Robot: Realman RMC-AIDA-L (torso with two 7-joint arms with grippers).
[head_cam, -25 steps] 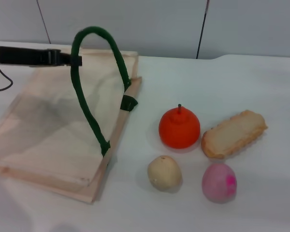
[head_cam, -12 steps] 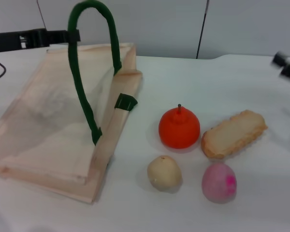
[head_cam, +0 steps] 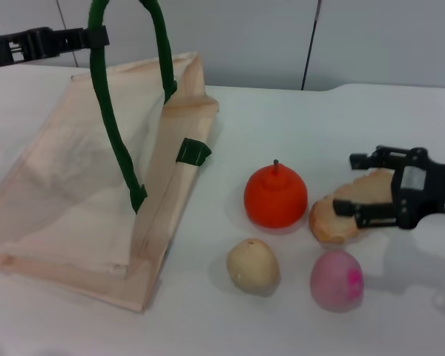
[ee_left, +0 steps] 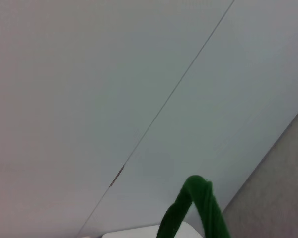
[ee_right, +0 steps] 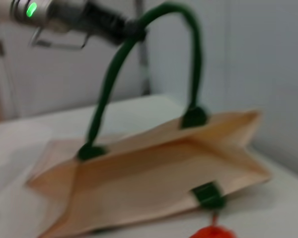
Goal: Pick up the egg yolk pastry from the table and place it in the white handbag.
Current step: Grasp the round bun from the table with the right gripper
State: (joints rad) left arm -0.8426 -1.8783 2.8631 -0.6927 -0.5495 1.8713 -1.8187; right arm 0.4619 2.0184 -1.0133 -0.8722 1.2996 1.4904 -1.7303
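Note:
I should lower my right gripper next with its fingers open until they straddle the pastry, because the egg yolk pastry [head_cam: 253,265] is lying clear of the orange fruit and pink ball.
The egg yolk pastry [head_cam: 252,265], a small pale beige ball, lies on the table in front of the orange fruit. The white handbag [head_cam: 67,185] lies at the left with its mouth facing the pastry. My left gripper [head_cam: 90,37] is shut on the upper green handle [head_cam: 111,126] and holds it high, so the mouth gapes. The handle also shows in the left wrist view [ee_left: 193,208]. My right gripper [head_cam: 360,184] is open and empty, hovering over the bread slice, right of and behind the pastry. The right wrist view shows the bag [ee_right: 154,173] and the left gripper [ee_right: 114,24].
An orange fruit [head_cam: 275,196] sits behind the pastry. A toasted bread slice [head_cam: 334,216] lies under my right gripper. A pink egg-shaped ball [head_cam: 336,279] sits right of the pastry. The fruit's top shows in the right wrist view [ee_right: 213,232].
My left gripper has raised the green handle higher, opening the bag's mouth wider. My right arm has come in from the right and now hovers over the bread slice.

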